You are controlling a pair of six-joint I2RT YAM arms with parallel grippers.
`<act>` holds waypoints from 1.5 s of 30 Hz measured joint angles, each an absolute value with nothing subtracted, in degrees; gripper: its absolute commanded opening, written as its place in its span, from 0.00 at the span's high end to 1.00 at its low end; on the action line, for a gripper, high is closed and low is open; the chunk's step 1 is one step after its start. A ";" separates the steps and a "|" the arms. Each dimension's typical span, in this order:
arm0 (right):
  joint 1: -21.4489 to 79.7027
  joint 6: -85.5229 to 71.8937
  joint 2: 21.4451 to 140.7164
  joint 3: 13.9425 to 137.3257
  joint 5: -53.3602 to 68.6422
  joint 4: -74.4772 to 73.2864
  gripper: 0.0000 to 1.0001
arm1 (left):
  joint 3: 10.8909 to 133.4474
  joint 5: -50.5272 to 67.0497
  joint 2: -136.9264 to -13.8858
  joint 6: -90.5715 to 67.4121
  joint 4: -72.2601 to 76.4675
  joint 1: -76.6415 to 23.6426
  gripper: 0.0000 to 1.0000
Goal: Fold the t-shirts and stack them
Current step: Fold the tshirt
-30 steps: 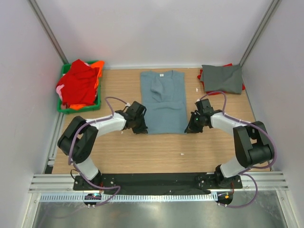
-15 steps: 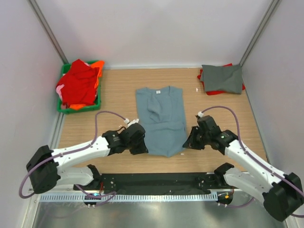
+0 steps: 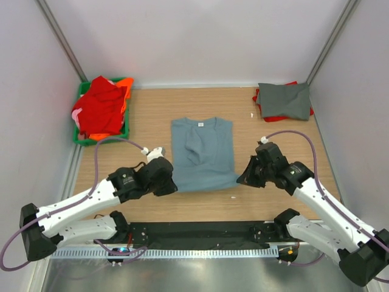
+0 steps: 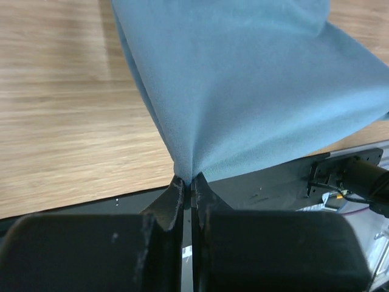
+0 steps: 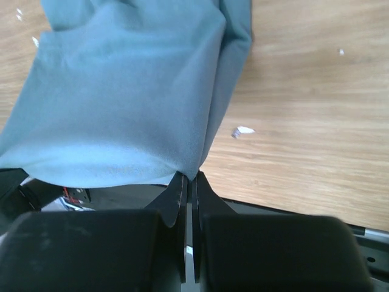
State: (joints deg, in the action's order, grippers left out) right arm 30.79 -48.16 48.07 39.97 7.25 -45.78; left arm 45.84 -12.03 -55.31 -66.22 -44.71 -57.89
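Observation:
The lifted hem (image 3: pixel 206 185) stretches straight from corner to corner and faces the collar (image 3: pixel 201 123). My right gripper keeps moving its corner forward until the hem covers the collar.
A dusty blue-grey t-shirt (image 3: pixel 202 152) lies lengthwise in the middle of the table, collar at the far end. My left gripper (image 3: pixel 172 184) is shut on its near left corner (image 4: pixel 187 173), and my right gripper (image 3: pixel 240 178) is shut on its near right corner (image 5: pixel 194 169). Both corners are lifted a little, so the cloth drapes up from the jaws. A folded darker grey t-shirt (image 3: pixel 284 100) rests on a red one at the far right. Several red and orange t-shirts (image 3: pixel 101 109) are heaped at the far left.
A green plastic crate (image 3: pixel 124 131) at the far left holds the red and orange heap. White walls close in on both sides. A black base rail (image 3: pixel 200 231) runs along the near edge. Small white scraps (image 5: pixel 243 130) lie on the wood.
Both arms pulled back toward the near edge, dragging the blue-grey t-shirt with them. Its near hem now sits closer to the base rail, and the collar has left the far edge.

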 measured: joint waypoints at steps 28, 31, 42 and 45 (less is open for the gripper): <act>24.34 -36.64 82.46 76.86 -2.37 -46.44 0.99 | 79.09 -1.83 -87.05 -41.32 -48.60 -30.28 1.00; 22.52 -35.29 85.71 79.53 -1.43 -46.41 0.99 | 81.89 0.99 -91.35 -40.07 -48.25 -28.32 1.00; 19.27 -31.86 97.54 86.37 1.69 -45.84 0.99 | 91.20 6.83 -103.96 -37.41 -48.99 -23.24 1.00; 18.63 -31.27 101.21 90.70 2.70 -46.52 0.99 | 93.73 7.35 -105.78 -36.88 -50.26 -22.37 1.00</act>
State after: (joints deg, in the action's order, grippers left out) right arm 18.63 -31.27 101.21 90.70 2.70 -46.52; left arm 93.73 7.35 -105.78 -36.88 -50.26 -22.37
